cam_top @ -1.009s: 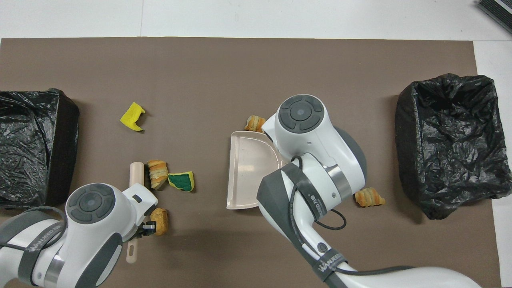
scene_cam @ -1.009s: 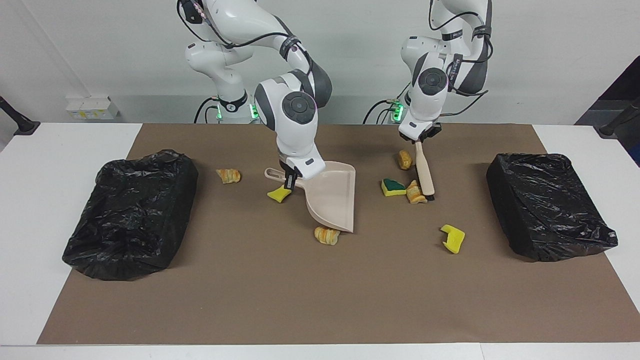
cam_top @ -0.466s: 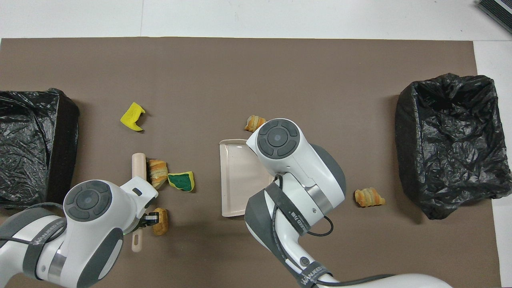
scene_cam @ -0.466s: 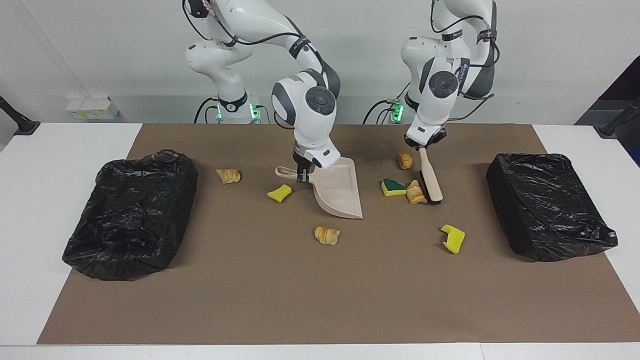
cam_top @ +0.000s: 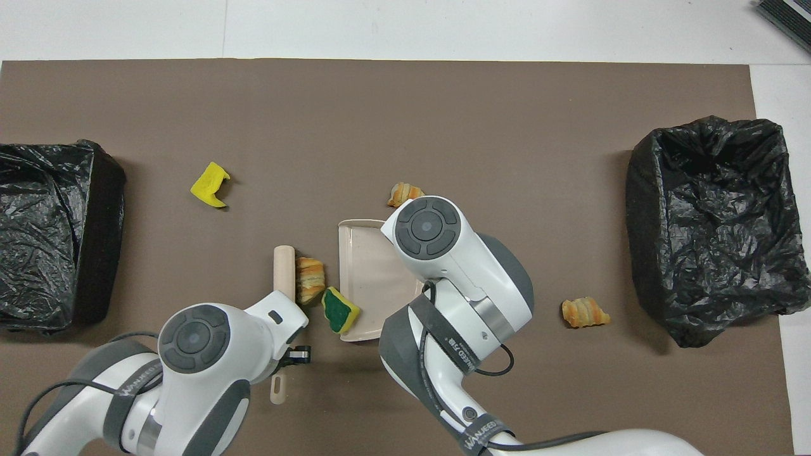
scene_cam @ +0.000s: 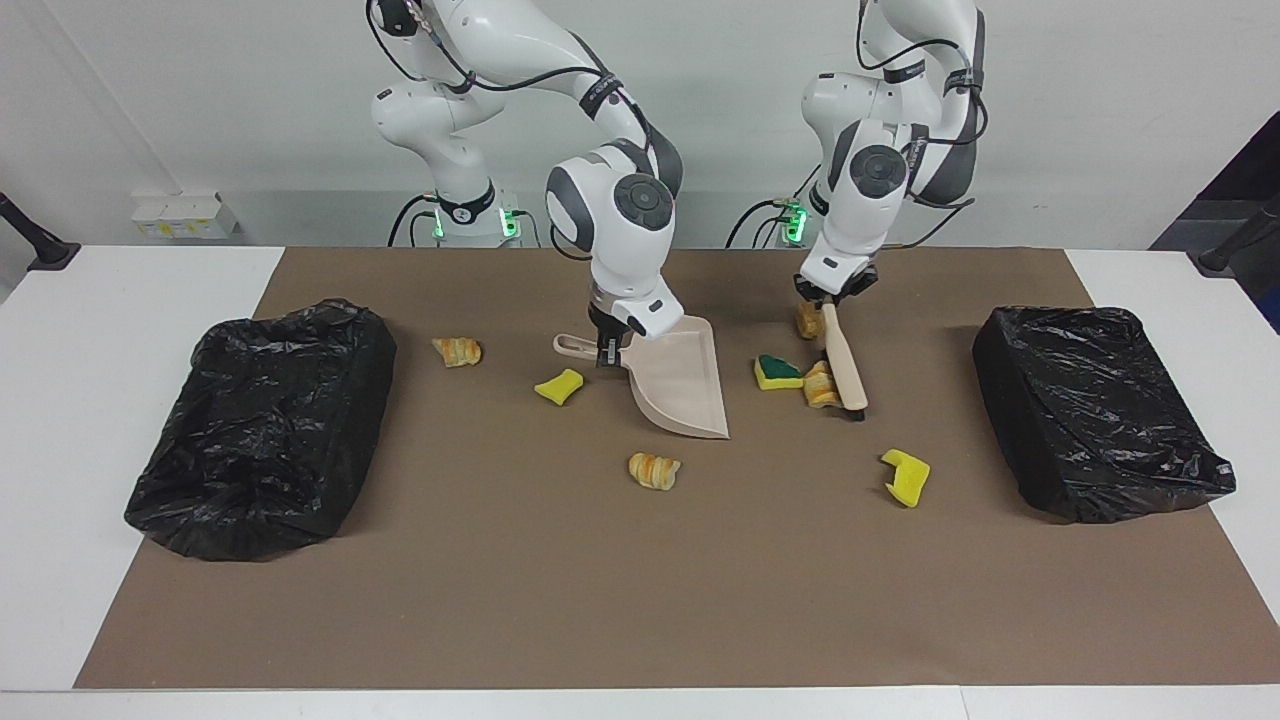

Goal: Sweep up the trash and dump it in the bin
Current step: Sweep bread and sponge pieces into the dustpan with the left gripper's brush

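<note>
Next, my left gripper needs to sweep the pastry and sponge in front of the bristles into the dustpan, and only then pull the brush back, because another pastry by the brush handle is outside the bristles' path. The brush needs to be behind that pastry before my left gripper sweeps it in.
My right gripper is shut on the handle of the beige dustpan, whose open lip faces the left arm's end. My left gripper is shut on the brush, its bristles down on the mat. A green-faced sponge and a pastry lie between brush and pan. Another pastry sits by the left gripper. More trash lies loose: a yellow sponge beside the pan handle, pastries, and a yellow sponge. In the overhead view the green sponge is at the dustpan lip.
Two black-lined bins stand on the brown mat, one at the right arm's end and one at the left arm's end. White table borders the mat on three sides.
The left arm has swept the brush toward the dustpan, pushing the green sponge and a pastry along. The right arm has lowered the pan and drawn it nearer to the robots.
</note>
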You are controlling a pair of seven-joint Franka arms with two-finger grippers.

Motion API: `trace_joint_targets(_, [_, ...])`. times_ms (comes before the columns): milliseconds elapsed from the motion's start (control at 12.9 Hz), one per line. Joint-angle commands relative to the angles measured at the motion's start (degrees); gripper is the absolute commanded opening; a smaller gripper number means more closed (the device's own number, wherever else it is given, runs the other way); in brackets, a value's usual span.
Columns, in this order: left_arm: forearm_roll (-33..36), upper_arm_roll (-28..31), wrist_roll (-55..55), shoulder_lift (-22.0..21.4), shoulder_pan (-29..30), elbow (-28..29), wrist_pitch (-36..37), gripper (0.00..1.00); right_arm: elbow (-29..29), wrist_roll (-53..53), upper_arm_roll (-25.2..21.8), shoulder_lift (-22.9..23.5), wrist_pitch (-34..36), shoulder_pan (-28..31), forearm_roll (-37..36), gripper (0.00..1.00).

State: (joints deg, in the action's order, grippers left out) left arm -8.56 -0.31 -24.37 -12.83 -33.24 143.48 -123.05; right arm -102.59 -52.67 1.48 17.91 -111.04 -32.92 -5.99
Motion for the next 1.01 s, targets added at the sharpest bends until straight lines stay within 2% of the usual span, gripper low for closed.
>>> trace_joint_targets(0, [-2.69,0.58,0.46,1.66,-4.54,-2.41,-1.58,0.00,-0.24,1.69,0.19,0.46,-1.64,-0.22,-1.21,0.00])
trace_joint_targets(310, [-2.78,0.58,-1.72,4.47,-6.92,-8.11,-0.44,0.00,-0.06,3.01,0.10,0.64,-1.64,-0.13,-1.21,0.00])
trace_joint_targets(466, [-2.69,0.93,-5.41,2.56,-6.31,-9.18,3.31,0.00,0.38,4.24,0.10,0.72,-1.64,-0.13,-1.21,0.00])
trace_joint_targets(776, [1.15,1.02,-11.91,-3.95,-2.09,-9.18,20.18,0.00,0.47,4.24,0.19,0.72,-1.64,-0.13,-1.21,0.00])
trace_joint_targets(931, [5.11,1.02,-22.41,-5.53,-2.09,-8.40,23.98,0.00,0.47,4.24,0.19,0.72,-1.64,-0.13,-1.21,0.00])
